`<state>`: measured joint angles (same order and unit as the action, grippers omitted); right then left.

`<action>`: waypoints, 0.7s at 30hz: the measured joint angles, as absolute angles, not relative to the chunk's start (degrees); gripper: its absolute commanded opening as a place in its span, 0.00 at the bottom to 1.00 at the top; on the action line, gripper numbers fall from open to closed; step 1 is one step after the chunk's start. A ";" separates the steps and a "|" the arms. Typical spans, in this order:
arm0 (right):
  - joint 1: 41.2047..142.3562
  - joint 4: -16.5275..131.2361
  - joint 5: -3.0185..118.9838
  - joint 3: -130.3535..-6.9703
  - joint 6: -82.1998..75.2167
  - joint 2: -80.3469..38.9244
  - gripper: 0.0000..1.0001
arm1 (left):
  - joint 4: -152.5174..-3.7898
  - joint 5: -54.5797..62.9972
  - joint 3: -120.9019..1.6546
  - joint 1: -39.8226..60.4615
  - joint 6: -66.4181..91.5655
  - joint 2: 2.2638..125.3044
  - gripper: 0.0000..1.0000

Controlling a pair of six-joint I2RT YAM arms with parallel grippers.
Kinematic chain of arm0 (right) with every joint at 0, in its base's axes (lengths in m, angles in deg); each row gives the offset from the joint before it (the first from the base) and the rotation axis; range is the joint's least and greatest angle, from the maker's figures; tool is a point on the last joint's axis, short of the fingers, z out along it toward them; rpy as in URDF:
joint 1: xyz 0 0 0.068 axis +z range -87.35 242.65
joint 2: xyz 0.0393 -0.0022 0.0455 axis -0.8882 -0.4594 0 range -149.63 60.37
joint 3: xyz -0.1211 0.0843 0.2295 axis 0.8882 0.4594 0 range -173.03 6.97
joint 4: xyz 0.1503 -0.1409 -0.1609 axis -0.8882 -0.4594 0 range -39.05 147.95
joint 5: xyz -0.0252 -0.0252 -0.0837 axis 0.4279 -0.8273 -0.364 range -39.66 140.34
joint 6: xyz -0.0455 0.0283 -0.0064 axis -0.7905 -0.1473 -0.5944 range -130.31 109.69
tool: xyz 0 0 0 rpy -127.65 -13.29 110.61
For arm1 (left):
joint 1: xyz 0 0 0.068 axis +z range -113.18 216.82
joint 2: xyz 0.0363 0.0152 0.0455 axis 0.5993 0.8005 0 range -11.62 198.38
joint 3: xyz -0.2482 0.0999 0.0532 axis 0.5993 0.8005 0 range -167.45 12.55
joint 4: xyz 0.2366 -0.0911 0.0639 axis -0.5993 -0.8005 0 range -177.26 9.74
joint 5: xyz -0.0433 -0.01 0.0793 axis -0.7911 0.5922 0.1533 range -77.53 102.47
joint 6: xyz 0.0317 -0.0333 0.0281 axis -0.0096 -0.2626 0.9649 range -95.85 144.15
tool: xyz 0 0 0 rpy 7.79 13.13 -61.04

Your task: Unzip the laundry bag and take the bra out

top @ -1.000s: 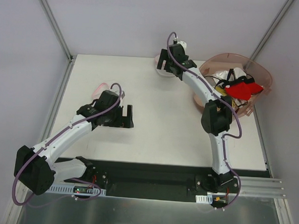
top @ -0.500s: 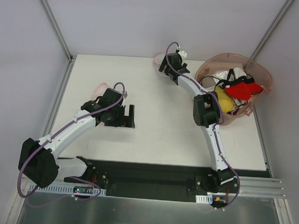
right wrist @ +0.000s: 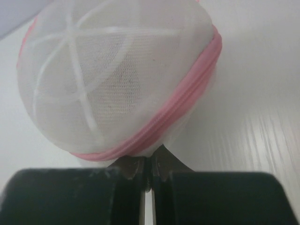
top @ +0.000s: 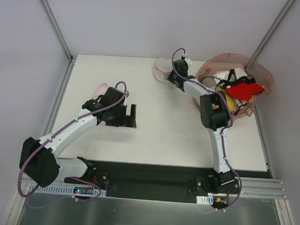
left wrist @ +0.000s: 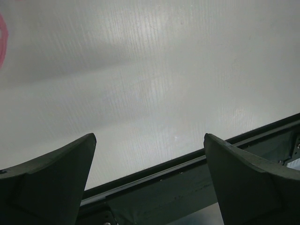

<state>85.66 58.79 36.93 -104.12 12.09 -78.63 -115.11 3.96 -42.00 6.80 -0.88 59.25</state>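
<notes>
Next, I bring the laundry bag (top: 163, 69) to the near middle (top: 159, 124) with my right gripper, because the bag is far from my left gripper. My left gripper can meet it there.
The laundry bag (top: 163, 68) is a round white mesh pouch with a pink zipper rim, lying at the far middle of the table. In the right wrist view the laundry bag (right wrist: 117, 79) fills the upper left of the frame, its white ribs fanning out and its pink zipper running down to my fingertips. My right gripper (right wrist: 149, 161) is shut, pinching the bag's edge just under the zipper; from above the right gripper (top: 173, 73) sits at the bag's right side. My left gripper (top: 130, 116) hangs open over bare table, and the left gripper (left wrist: 149, 137) holds nothing. The bra is hidden.
A pinkish-brown translucent basket (top: 242, 57) stands at the back right with a red garment (top: 244, 89), a yellow one and a white one with black straps. A pink-rimmed thing (top: 100, 88) lies beside the left arm. The table's near edge rail (left wrist: 187, 164) runs below the left fingers.
My right gripper has gone from open to shut on the bag's rim and pulled slightly right, uncovering the bag. The left arm has barely shifted.
</notes>
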 measured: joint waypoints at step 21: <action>111.19 49.79 43.25 -39.09 12.89 -16.82 0.89 | -113.27 6.25 -45.98 6.86 -0.97 48.08 0.99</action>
<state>111.19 49.79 43.25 -39.09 12.89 -16.82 -113.27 6.25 -45.98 6.86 -0.97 48.08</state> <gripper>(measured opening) 0.850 0.992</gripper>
